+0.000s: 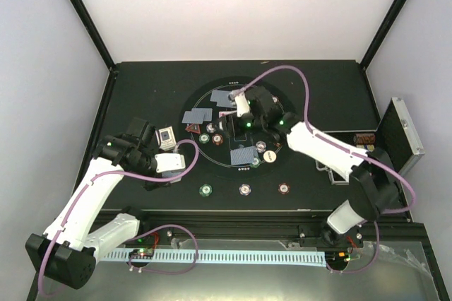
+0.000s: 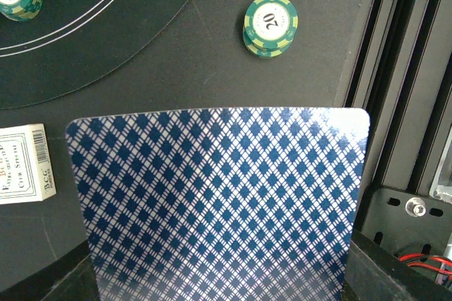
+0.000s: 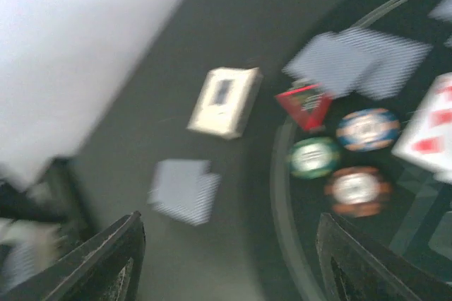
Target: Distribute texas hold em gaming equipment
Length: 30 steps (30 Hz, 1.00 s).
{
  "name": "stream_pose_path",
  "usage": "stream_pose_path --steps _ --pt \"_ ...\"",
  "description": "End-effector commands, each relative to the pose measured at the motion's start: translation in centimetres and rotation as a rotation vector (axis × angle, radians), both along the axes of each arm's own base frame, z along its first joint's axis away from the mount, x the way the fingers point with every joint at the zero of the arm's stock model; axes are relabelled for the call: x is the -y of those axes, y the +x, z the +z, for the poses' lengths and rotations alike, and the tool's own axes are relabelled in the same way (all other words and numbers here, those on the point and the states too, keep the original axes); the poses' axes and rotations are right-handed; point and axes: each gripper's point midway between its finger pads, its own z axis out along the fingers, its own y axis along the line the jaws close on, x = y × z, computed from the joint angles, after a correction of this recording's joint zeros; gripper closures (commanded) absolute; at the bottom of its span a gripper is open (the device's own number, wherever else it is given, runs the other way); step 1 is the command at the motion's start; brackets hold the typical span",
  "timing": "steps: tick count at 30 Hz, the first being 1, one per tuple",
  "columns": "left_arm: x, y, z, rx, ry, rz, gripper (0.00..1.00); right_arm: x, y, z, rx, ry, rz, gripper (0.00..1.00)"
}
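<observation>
I should keep moving my right gripper toward the deck's loose end point(image 2: 220, 121) and close it there, because the blue diamond-backed deck point(image 2: 219, 205) sticks out clear of my left gripper's fingers.
In the left wrist view a blue diamond-backed deck of playing cards point(image 2: 219, 202) fills the lower frame and hides my left gripper's fingers; the top view shows my left gripper point(image 1: 171, 163) holding it left of the round mat point(image 1: 282, 103). My right gripper point(image 1: 239, 107) hovers open and empty over the mat; its view is blurred, with the fingers point(image 3: 106, 258) wide apart. Blue-backed cards point(image 1: 196, 116) and a small stack point(image 1: 245, 155) lie on the mat. A red triangle point(image 3: 305, 103) sits beside green point(image 3: 314, 157), blue point(image 3: 367, 129) and red point(image 3: 358, 189) chips. Three chips point(image 1: 244, 189) lie in a row below the mat.
A white card box point(image 1: 167, 137) lies left of the mat, also in the left wrist view point(image 2: 25, 163). A green chip point(image 2: 270, 24) lies near the table's front rail point(image 2: 395, 68). An open silver-edged black case point(image 1: 399, 135) stands at the right edge.
</observation>
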Motion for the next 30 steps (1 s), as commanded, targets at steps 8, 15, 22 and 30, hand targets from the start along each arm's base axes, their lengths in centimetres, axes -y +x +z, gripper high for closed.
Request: stream_pose_path --steps 8,15,22,30 --pt "0.5 0.1 1.3 0.015 -0.035 -0.008 0.99 -9.1 -16.6 0.0 -0.515 0.438 0.312 0.34" --pt "0.4 -0.1 1.3 0.011 -0.029 -0.007 0.99 -11.4 -17.7 -0.1 -0.580 0.515 0.344 0.36" --pt "0.4 -0.1 1.4 0.014 -0.030 -0.007 0.98 -13.1 -17.7 0.2 -0.606 0.550 0.366 0.38" --pt "0.3 -0.1 1.4 0.016 -0.028 -0.008 0.98 -15.0 -17.8 -1.0 -0.660 0.581 0.378 0.41"
